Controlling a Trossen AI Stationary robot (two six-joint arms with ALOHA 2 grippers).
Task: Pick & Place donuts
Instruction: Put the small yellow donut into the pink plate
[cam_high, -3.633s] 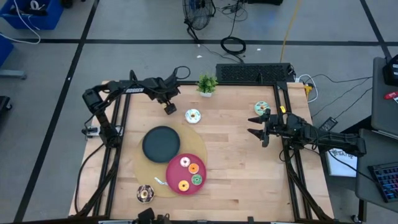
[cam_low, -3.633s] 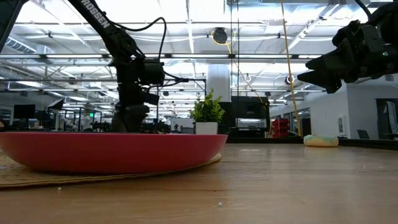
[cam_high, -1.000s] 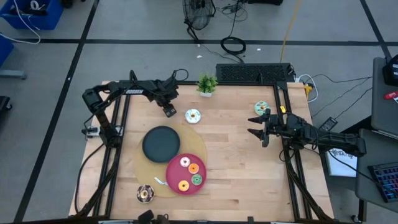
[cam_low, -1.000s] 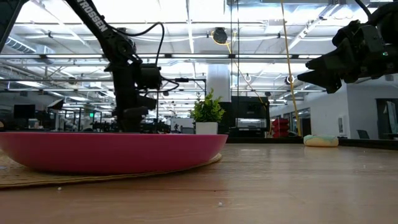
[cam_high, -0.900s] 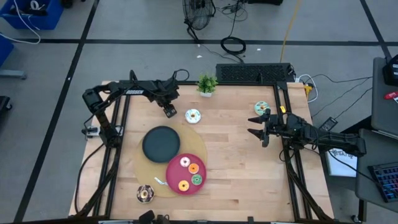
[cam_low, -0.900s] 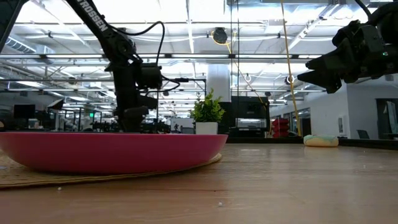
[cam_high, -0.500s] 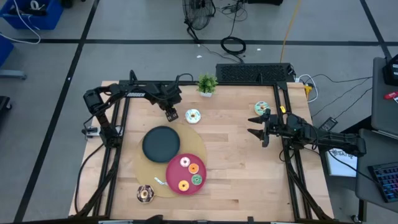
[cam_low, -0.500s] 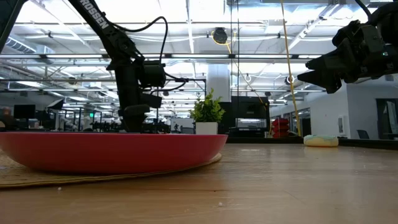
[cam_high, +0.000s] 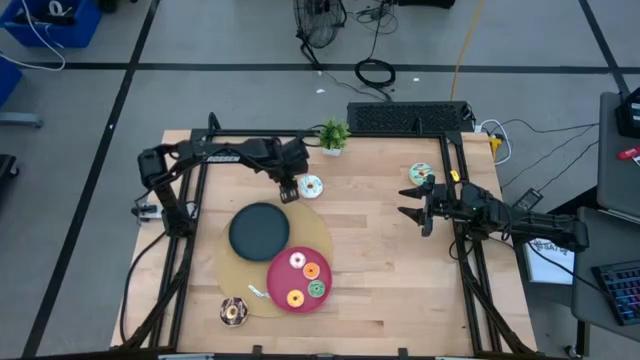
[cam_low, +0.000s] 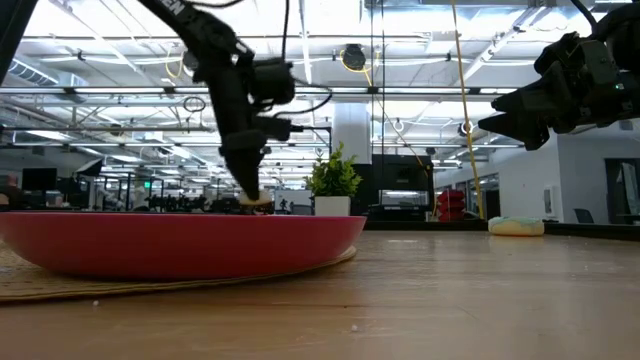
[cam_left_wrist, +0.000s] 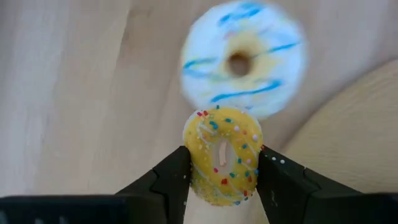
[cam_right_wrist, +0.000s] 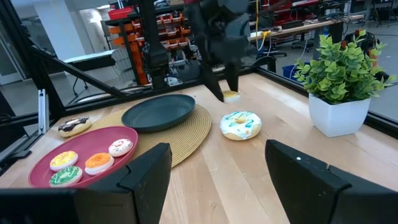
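The yellow sprinkled donut (cam_left_wrist: 224, 174) has its icing up and there is a free spot on the pink plate (cam_high: 280, 282), so my left gripper should keep going there and let go once the donut rests.
My left gripper (cam_high: 289, 190) is shut on a yellow sprinkled donut (cam_left_wrist: 222, 155), close beside a white donut with blue stripes (cam_high: 311, 186) that lies flat on the wood. The yellow donut also shows in the low view (cam_low: 255, 203) and in the right wrist view (cam_right_wrist: 231, 96). My right gripper (cam_high: 405, 200) is open and empty at the table's right side, near a mint donut (cam_high: 421, 173). The pink plate (cam_high: 275, 275) holds several donuts. A chocolate donut (cam_high: 233, 311) lies at the near left. My left gripper pinches the yellow donut by two opposite sides of its outer rim (cam_left_wrist: 193, 163) between its two fingers. The fingers come from above, slanting down. The donut lies about level with its icing up, low over the wood; I cannot tell whether it touches the table.
A dark plate (cam_high: 259, 229) and the pink plate sit on a round woven mat (cam_high: 325, 235). A small potted plant (cam_high: 333, 135) stands at the far edge. Bare wood lies between the mat and my right gripper.
My left gripper has gone toward the table's right edge and a little toward the near edge, up to the white donut. The arm has tipped from upright to slanting in the low view.
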